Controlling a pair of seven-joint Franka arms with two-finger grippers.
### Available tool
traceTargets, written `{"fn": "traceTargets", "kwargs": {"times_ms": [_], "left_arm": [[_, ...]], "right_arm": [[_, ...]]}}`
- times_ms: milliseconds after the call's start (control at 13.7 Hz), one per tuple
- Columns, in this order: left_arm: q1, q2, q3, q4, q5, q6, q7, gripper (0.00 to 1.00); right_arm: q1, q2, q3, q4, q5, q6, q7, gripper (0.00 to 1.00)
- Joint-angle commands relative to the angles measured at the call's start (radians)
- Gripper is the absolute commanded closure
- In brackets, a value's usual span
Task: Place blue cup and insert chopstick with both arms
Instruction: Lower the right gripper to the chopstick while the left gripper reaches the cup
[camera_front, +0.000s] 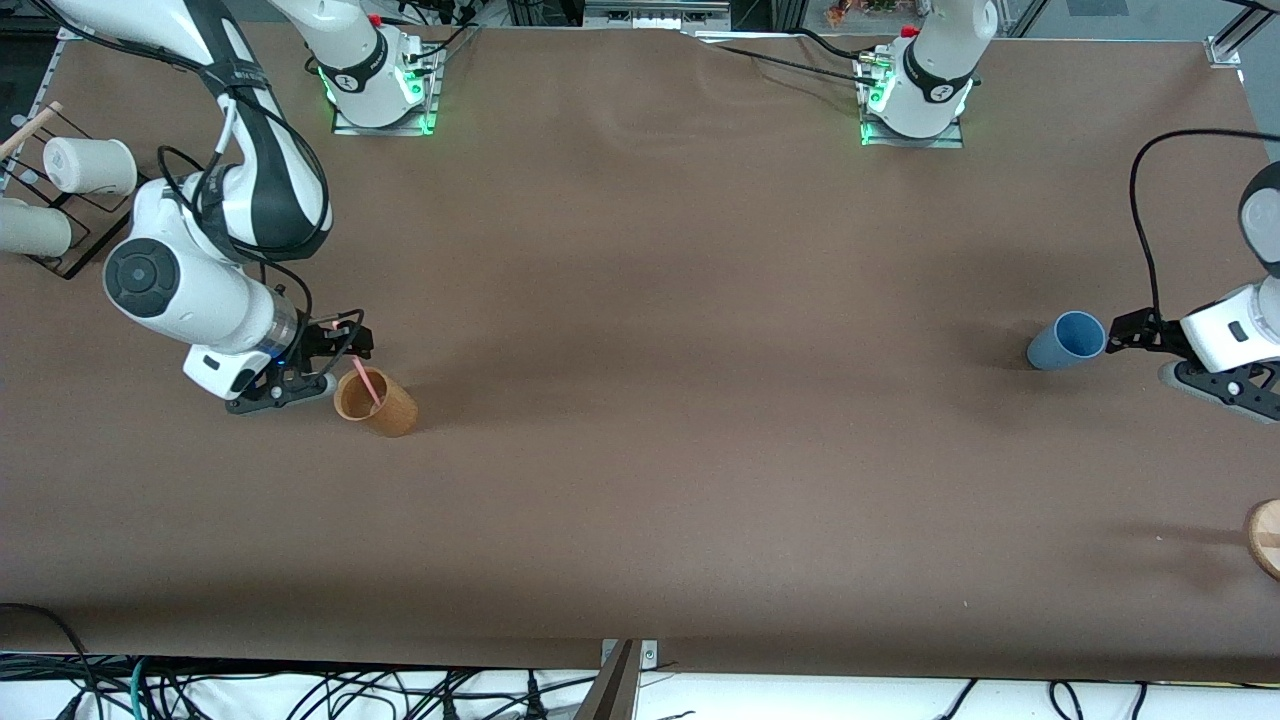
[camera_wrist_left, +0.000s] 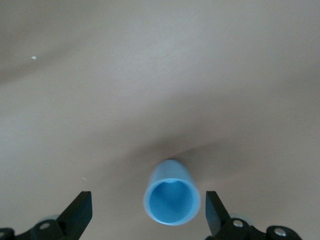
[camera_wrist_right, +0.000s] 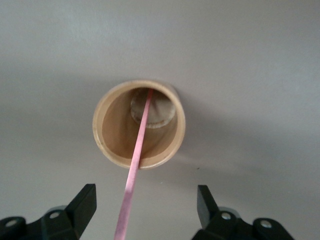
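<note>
I expect the blue cup (camera_front: 1065, 341) to stay standing upright when I carry it by its side, because the shadow (camera_front: 1002, 346) spreads from the cup's closed base.
The blue cup (camera_front: 1066, 340) stands upright toward the left arm's end of the table, its mouth facing up. In the left wrist view the blue cup (camera_wrist_left: 171, 197) sits between and just ahead of the open fingers of the left gripper (camera_wrist_left: 147, 215), untouched. An orange-brown cup (camera_front: 378, 403) stands upright toward the right arm's end, with the pink chopstick (camera_front: 368, 385) sticking out of its mouth. My right gripper (camera_front: 345, 362) is open at that mouth. In the right wrist view the chopstick (camera_wrist_right: 136, 167) runs from the orange-brown cup (camera_wrist_right: 107, 137) out between the open fingers of the right gripper (camera_wrist_right: 147, 210), ungripped.
A black wire rack (camera_front: 70, 225) with white cups (camera_front: 90, 165) stands at the right arm's end, farther from the front camera. A round wooden piece (camera_front: 1265, 538) lies at the table edge at the left arm's end, nearer to the front camera than the blue cup.
</note>
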Motion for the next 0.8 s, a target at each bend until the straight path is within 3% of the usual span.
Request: {"fn": "traceTargets", "kwargs": {"times_ms": [0, 220, 293, 366, 512, 585, 732], "left_arm": [[0.051, -0.037, -0.012, -0.191, 0.031, 0.199, 0.124, 0.0], [0.092, 0.029, -0.013, -0.269, 0.031, 0.284, 0.167, 0.0], [0.096, 0.058, -0.013, -0.26, 0.031, 0.297, 0.171, 0.1], [0.096, 0.073, -0.013, -0.258, 0.028, 0.314, 0.171, 0.42], [0.096, 0.092, -0.015, -0.255, 0.021, 0.315, 0.171, 0.94], [0.096, 0.095, -0.015, -0.253, 0.019, 0.315, 0.171, 1.0], [0.096, 0.095, -0.015, -0.237, 0.019, 0.306, 0.17, 1.0]], "right_arm": [[0.005, -0.021, -0.003, -0.05, -0.012, 0.032, 0.002, 0.27], [0.005, -0.007, -0.003, -0.047, -0.007, 0.032, 0.004, 0.73], [0.005, -0.007, -0.002, -0.045, -0.007, 0.032, 0.004, 0.85], [0.005, -0.007, 0.0, -0.045, -0.007, 0.032, 0.006, 0.96], [0.007, -0.01, 0.003, -0.042, -0.001, 0.029, 0.007, 1.0], [0.007, -0.011, 0.004, -0.038, -0.001, 0.026, 0.015, 1.0], [0.007, -0.021, 0.007, -0.027, 0.0, 0.012, 0.019, 1.0]]}}
